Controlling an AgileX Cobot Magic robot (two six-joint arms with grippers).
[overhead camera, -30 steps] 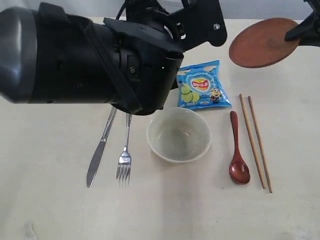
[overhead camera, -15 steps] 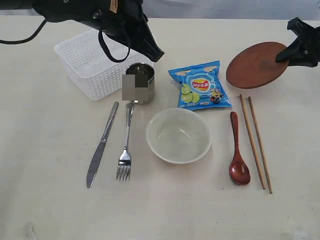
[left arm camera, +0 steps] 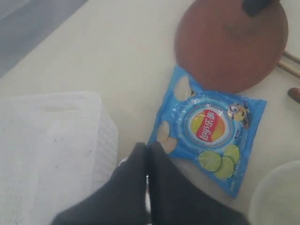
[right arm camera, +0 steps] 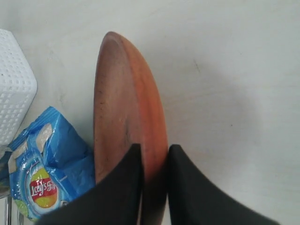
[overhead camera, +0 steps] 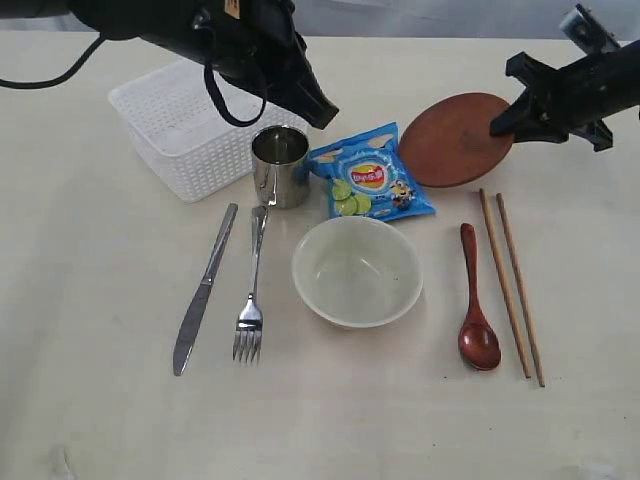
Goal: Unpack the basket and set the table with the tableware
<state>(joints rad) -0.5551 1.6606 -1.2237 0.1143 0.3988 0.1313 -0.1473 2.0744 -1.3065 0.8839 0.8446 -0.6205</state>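
The plate's low edge [overhead camera: 404,166] touches the chip bag beside the steel cup. My right gripper should first lay the plate flat, then lift the bag [overhead camera: 386,174] clear.
The reddish-brown plate [overhead camera: 450,140] hangs tilted at the back right, its rim pinched in my shut right gripper [overhead camera: 505,122] [right arm camera: 153,152]; its low edge meets the blue chip bag [overhead camera: 368,180]. My left gripper [overhead camera: 325,112] [left arm camera: 149,149] is shut with nothing in it, just above the steel cup [overhead camera: 280,165]. The white basket [overhead camera: 180,130] stands at the back left. Knife [overhead camera: 203,290] and fork [overhead camera: 250,300] lie left of the cream bowl [overhead camera: 357,270]. Right of the bowl lie the dark red spoon [overhead camera: 477,300] and the chopsticks [overhead camera: 510,285].
The chip bag [left arm camera: 211,136] [right arm camera: 47,159] lies between the cup and the plate [left arm camera: 225,42] [right arm camera: 122,103]. The basket [left arm camera: 51,140] sits close beside the cup. The pale table [overhead camera: 340,420] shows bare surface along its front.
My right gripper has carried the plate left and lower, against the chip bag, which slid left toward the cup. The left arm pulled back from the camera, then stayed still.
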